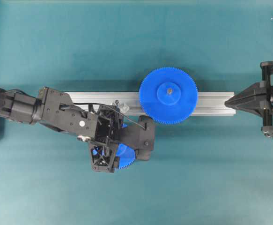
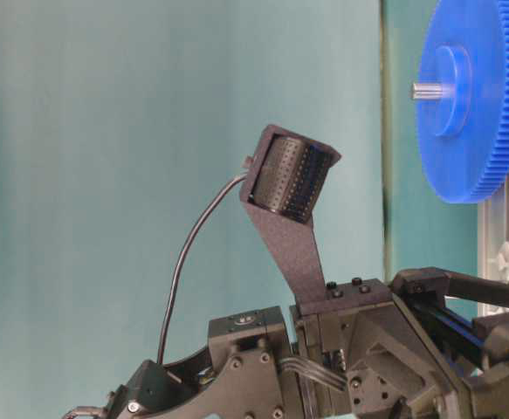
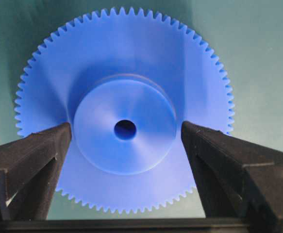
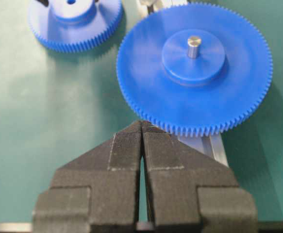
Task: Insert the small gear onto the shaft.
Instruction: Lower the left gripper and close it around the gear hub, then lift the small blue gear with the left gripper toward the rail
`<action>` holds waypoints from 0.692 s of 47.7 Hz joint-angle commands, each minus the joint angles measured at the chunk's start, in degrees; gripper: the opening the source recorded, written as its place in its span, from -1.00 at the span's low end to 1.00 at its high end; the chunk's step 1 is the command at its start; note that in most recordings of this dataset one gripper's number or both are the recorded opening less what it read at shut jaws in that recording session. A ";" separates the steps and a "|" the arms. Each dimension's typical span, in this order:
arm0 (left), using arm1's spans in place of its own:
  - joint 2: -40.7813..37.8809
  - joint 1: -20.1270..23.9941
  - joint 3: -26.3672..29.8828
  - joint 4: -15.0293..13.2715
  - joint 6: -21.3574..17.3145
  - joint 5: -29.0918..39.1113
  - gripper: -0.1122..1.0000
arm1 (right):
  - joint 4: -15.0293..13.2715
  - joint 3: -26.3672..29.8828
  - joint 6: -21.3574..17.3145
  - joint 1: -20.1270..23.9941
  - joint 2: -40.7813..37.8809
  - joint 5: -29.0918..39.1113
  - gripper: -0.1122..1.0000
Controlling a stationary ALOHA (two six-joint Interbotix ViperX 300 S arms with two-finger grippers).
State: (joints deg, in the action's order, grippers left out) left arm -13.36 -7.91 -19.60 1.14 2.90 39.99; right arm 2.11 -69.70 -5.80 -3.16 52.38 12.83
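Observation:
I expect the teeth of the small gear (image 1: pixel 126 155) to meet the wider blue gear when I lower it onto the shaft, because that blue gear's toothed rim (image 1: pixel 141 100) sits close beside the shaft.
The small gear (image 3: pixel 126 73) lies flat on the teal mat and fills the left wrist view, its raised hub and dark centre hole facing up. My left gripper (image 3: pixel 125 127) is open above it, with one finger (image 3: pixel 39 150) on each side of the hub, close to it but not clamped. From overhead only an edge of the small gear (image 1: pixel 127 157) shows under the left gripper (image 1: pixel 117 150). The shaft (image 1: pixel 121 105) stands in its clear bracket on the rail, just behind that arm. My right gripper (image 4: pixel 141 124) is shut and empty at the rail's right end.
A wider blue gear (image 1: pixel 168 95) with a grey pin (image 4: pixel 193 46) at its hub sits on the aluminium rail (image 1: pixel 211 102), between the shaft and the right gripper (image 1: pixel 230 101). Teal mat (image 1: pixel 197 178) surrounds everything.

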 commanded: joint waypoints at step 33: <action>-0.09 0.26 1.85 0.09 0.18 -0.88 0.87 | 0.09 0.53 -0.53 -0.09 -0.18 -0.44 -0.75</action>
State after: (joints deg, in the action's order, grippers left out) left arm -14.33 -7.82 -18.98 1.14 2.99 39.38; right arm 2.11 -69.70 -5.80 -3.08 52.38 12.83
